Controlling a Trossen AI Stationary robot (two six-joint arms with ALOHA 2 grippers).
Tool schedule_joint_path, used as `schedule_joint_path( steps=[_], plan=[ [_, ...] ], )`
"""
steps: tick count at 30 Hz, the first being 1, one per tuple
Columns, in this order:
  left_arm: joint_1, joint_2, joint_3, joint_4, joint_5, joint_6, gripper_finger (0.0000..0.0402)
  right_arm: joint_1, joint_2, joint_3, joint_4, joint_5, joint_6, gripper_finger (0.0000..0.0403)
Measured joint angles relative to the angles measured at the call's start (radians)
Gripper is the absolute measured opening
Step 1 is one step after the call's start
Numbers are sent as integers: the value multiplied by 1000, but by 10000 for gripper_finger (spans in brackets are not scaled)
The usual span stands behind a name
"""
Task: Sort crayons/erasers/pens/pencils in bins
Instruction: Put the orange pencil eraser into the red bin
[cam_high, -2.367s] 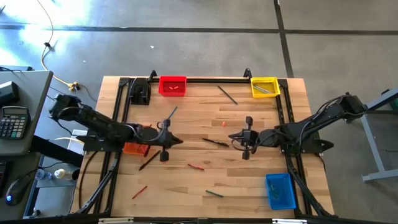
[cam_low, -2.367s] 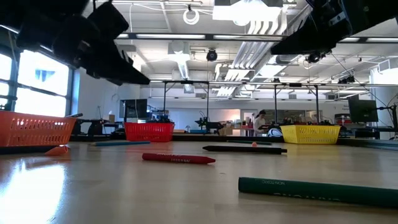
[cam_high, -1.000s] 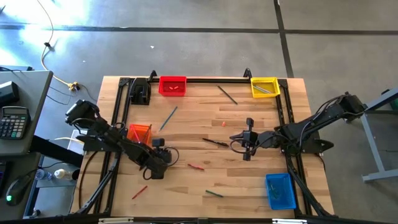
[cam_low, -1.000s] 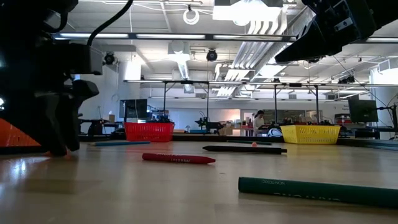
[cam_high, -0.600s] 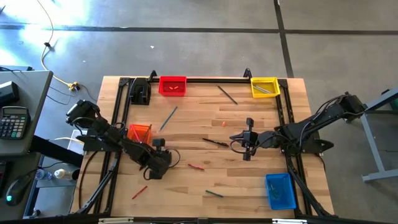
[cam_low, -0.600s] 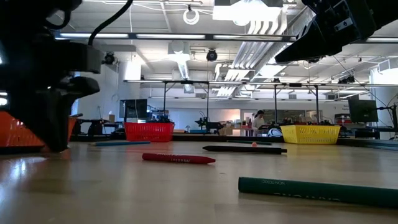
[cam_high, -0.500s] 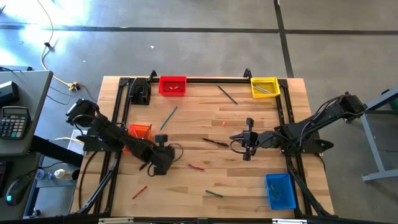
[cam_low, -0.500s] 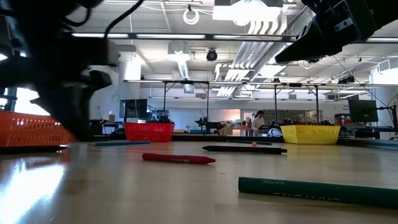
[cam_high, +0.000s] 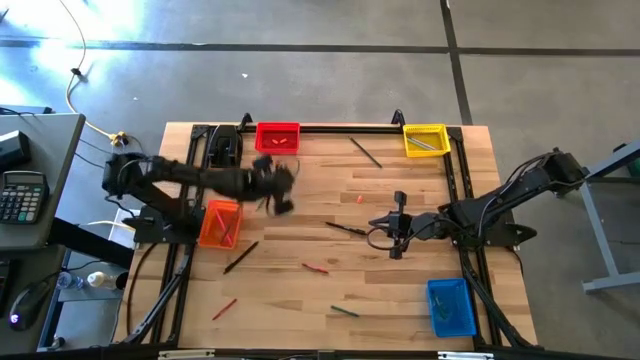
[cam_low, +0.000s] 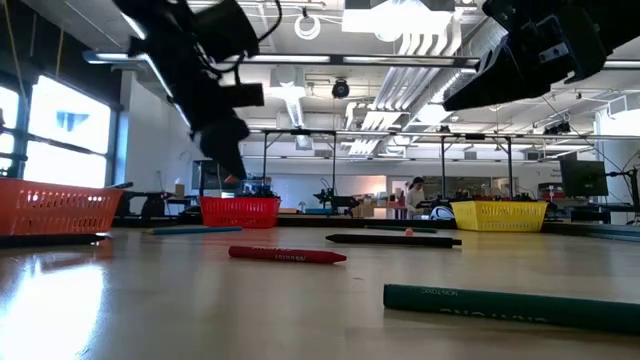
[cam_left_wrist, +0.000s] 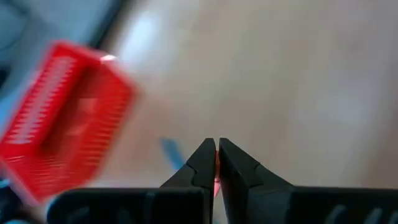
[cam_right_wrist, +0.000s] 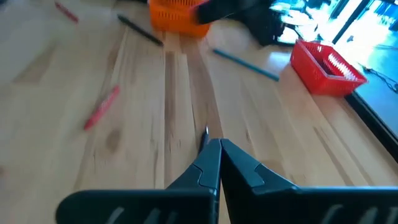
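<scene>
My left gripper goes on carrying its pink-red bit to the red bin (cam_high: 280, 141), since small bits there match it, until it hangs inside the bin's rim (cam_high: 277, 135).
My left gripper (cam_high: 281, 203) is in the air between the orange bin (cam_high: 220, 222) and the red bin (cam_high: 278, 137), shut on a small pink-red bit (cam_left_wrist: 216, 177). It also shows in the low view (cam_low: 232, 172). My right gripper (cam_high: 394, 236) is shut and empty, above the table right of a black pen (cam_high: 347, 229). A blue pen (cam_left_wrist: 171, 152), a second black pen (cam_high: 240, 257), two red crayons (cam_high: 315, 268) (cam_high: 224, 308), a green pencil (cam_high: 345, 311), a thin pencil (cam_high: 365, 152) and an eraser (cam_high: 359, 199) lie flat on the table. My left gripper pinches the small pink-red bit (cam_left_wrist: 216, 180) between its two fingers; only a sliver shows in the gap between them. The bit is lifted clear of the table. What it is cannot be told from the sliver.
The yellow bin (cam_high: 425, 139) stands at the far right corner and holds pencils. The blue bin (cam_high: 450, 305) stands at the near right. A black frame (cam_high: 455, 180) runs along the table's edges. A person (cam_low: 415, 195) shows far off in the room.
My left gripper was down on the table just right of the orange bin. It has risen and swung fast toward the far edge, toward the red bin. My right arm has kept still.
</scene>
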Motion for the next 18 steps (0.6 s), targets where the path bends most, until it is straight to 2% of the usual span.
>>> schedule_joint_path(
  steps=[7, 10, 18],
  plan=[
    [290, 26, 57, 98, 58, 151, 1, 0, 21, 0, 8, -4, -24, 0],
    [384, 47, 93, 134, 127, 173, 0, -2, 21, 0, 20, -3, -27, 0],
    [522, 217, 195, 192, 205, 199, 0, -2, 21, 0, 33, 0, -45, 0]
  ],
)
